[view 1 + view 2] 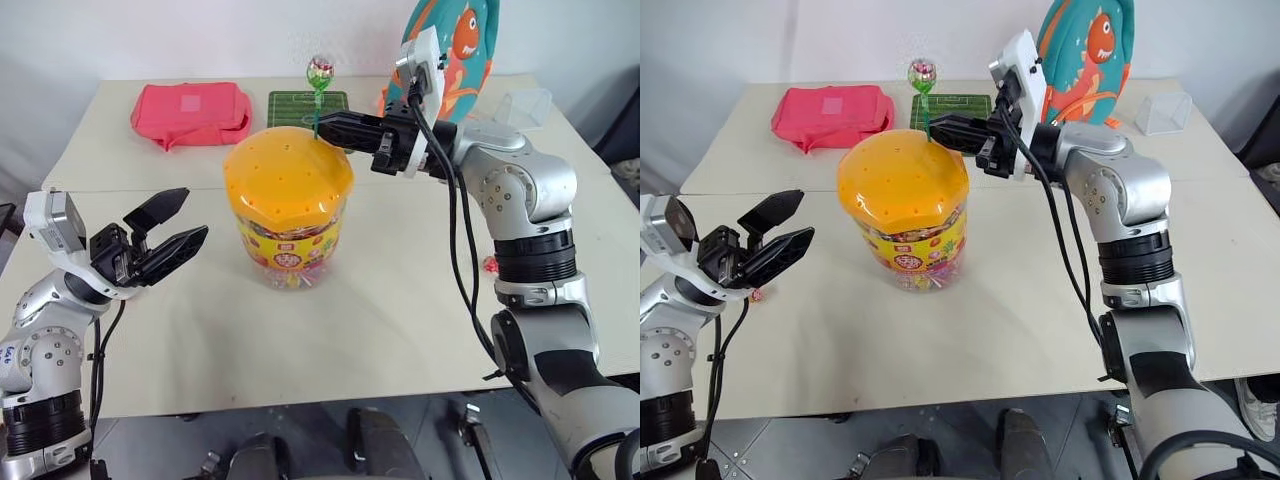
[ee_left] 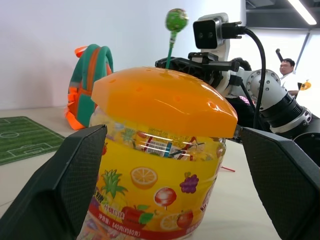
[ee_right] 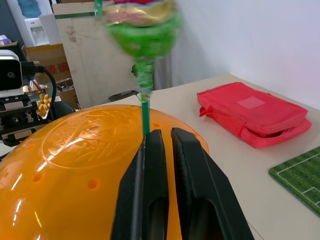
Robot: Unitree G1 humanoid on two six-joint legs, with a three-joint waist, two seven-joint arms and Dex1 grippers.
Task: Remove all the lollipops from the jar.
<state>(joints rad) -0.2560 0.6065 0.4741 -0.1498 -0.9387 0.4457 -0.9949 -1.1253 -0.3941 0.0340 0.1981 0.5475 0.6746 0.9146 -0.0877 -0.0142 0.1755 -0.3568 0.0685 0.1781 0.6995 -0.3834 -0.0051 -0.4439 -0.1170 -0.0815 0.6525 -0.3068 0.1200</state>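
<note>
The green lollipop's stick [image 1: 317,122] stands outside the closed fingers of the robot's right gripper, so the gripper should back away, open its fingers and close them around the stick [image 1: 318,110] before it pulls the stick out.
The jar [image 1: 288,215] stands mid-table, a clear tub with an orange domed lid and a fruit label. A green lollipop [image 1: 320,72] stands upright from a hole at the lid's far edge. My right gripper [image 1: 322,128] reaches in level from the right and is shut. Its fingertips [image 3: 155,137] are at the green stick, which runs along the outer edge of one tip, not in the slit between them. My left gripper [image 1: 170,225] is open, left of the jar and apart from it. A small red lollipop [image 1: 490,265] lies by my right arm. A small pink candy [image 1: 758,295] lies by my left gripper.
At the back of the table lie a red pouch [image 1: 190,112] and a green football-pitch mat [image 1: 307,105]. A teal and orange backpack [image 1: 455,50] and a small clear box [image 1: 525,105] are at the back right. A person [image 2: 287,65] sits beyond the table.
</note>
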